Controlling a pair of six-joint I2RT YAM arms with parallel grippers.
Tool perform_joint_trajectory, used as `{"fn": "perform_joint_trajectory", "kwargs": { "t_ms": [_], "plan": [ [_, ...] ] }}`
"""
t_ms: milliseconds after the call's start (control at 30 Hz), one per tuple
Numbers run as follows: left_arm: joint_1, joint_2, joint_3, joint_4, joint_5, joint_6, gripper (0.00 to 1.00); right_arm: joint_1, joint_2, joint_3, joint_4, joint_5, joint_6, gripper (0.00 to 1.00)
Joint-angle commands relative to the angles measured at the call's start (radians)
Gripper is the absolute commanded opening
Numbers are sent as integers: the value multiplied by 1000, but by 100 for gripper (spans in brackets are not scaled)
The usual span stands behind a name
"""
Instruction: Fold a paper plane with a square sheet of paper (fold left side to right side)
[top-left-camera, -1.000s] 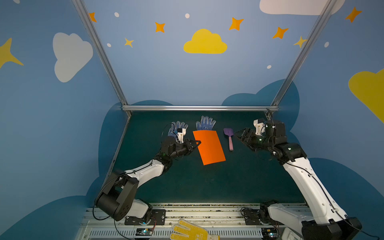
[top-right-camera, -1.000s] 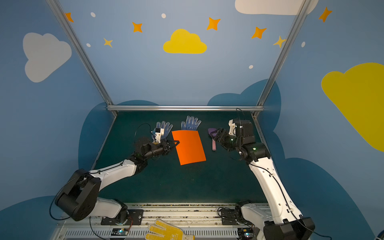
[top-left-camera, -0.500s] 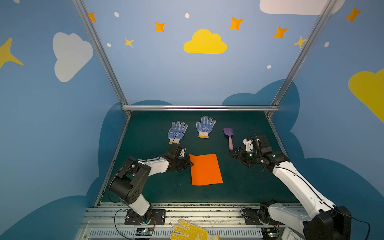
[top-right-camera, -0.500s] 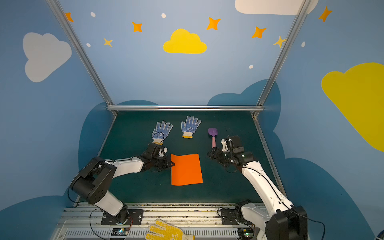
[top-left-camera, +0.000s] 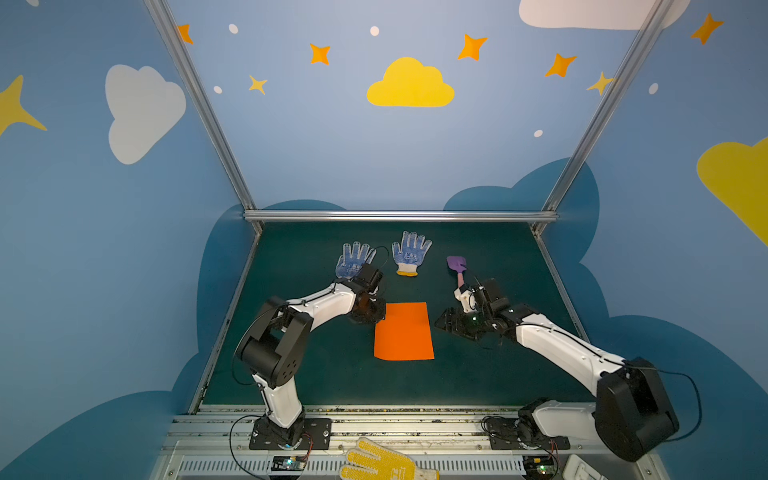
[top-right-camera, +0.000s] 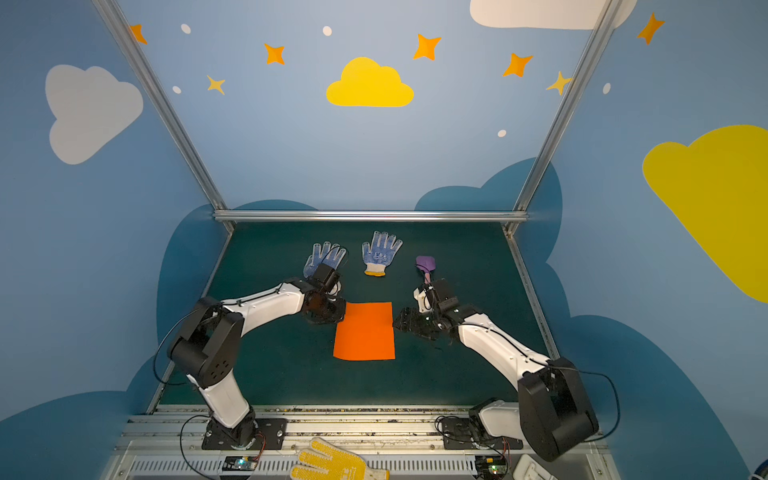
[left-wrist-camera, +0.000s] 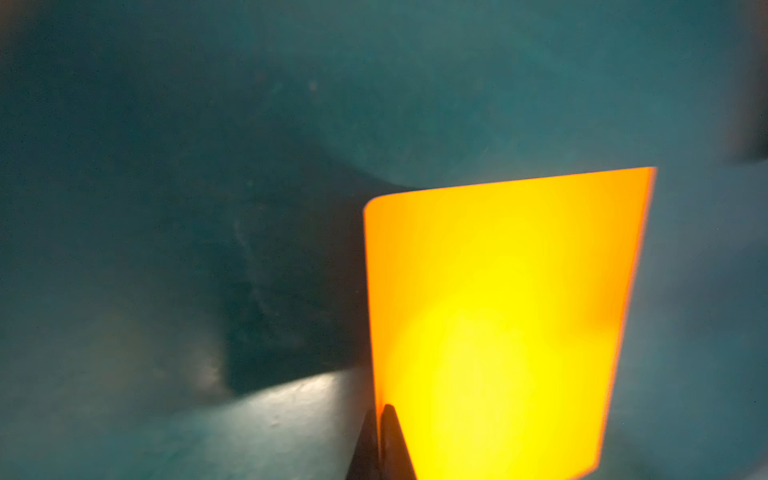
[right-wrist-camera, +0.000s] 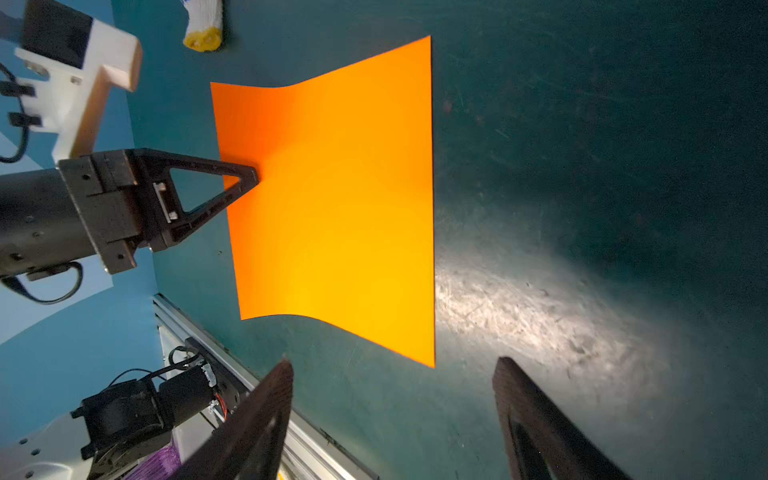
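Observation:
The square sheet of paper (top-left-camera: 404, 332) will bend over onto itself when the robot folds it, because the sheet is flexible and its raised edge turns upward in a smooth curve (right-wrist-camera: 293, 89).
The square sheet of paper (top-left-camera: 403, 330) (top-right-camera: 365, 330) is bright orange and lies on the green mat in both top views. My left gripper (top-left-camera: 380, 313) (top-right-camera: 343, 311) is shut on its left edge near the far corner. The right wrist view shows that pinched edge of the sheet (right-wrist-camera: 332, 199) raised off the mat. In the left wrist view the closed left gripper (left-wrist-camera: 380, 409) clamps the glowing sheet (left-wrist-camera: 498, 311). My right gripper (top-left-camera: 442, 324) (top-right-camera: 399, 324) (right-wrist-camera: 395, 365) stands open, holding nothing, just right of the paper's right edge. The paper plane is not yet folded.
Two blue-dotted gloves (top-left-camera: 355, 259) (top-left-camera: 411, 253) lie behind the paper. A purple toy shovel (top-left-camera: 457, 266) lies at the back right, close behind the right wrist. A yellow glove (top-left-camera: 382, 463) rests on the front rail. Metal frame posts border the mat.
The paper has come forward from beside the gloves to the middle of the mat, still in the left gripper. The right gripper has come down and in toward its right edge.

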Motion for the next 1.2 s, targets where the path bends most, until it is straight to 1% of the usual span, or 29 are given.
{"fn": "perform_joint_trajectory", "kwargs": {
  "t_ms": [0,133,200,267,333,400,533,633,867,1033,1167],
  "plan": [
    [-18,23,54,-190,-154,105,4,24,59,34,61,-49,-30,75],
    [-37,48,114,-257,-212,141,4,55,152,85,85,-65,-43,74],
    [-52,65,144,-285,-246,152,3,71,198,116,93,-66,-48,71],
    [-62,81,164,-299,-254,157,4,83,244,144,106,-69,-46,62],
    [-70,91,173,-304,-257,154,3,93,286,172,112,-67,-45,51],
    [-72,92,174,-301,-249,141,4,103,326,195,125,-69,-40,34],
    [-72,89,171,-299,-243,107,4,109,390,219,146,-55,-30,10],
    [-75,89,169,-294,-234,91,4,108,428,224,163,-46,-26,0],
    [-88,86,174,-298,-214,83,3,106,495,223,179,-39,-29,0],
    [-116,61,174,-267,-98,52,3,98,518,210,186,-37,-36,0],
    [-136,52,178,-209,4,-5,4,98,529,207,189,-42,-41,0]
  ]
}}
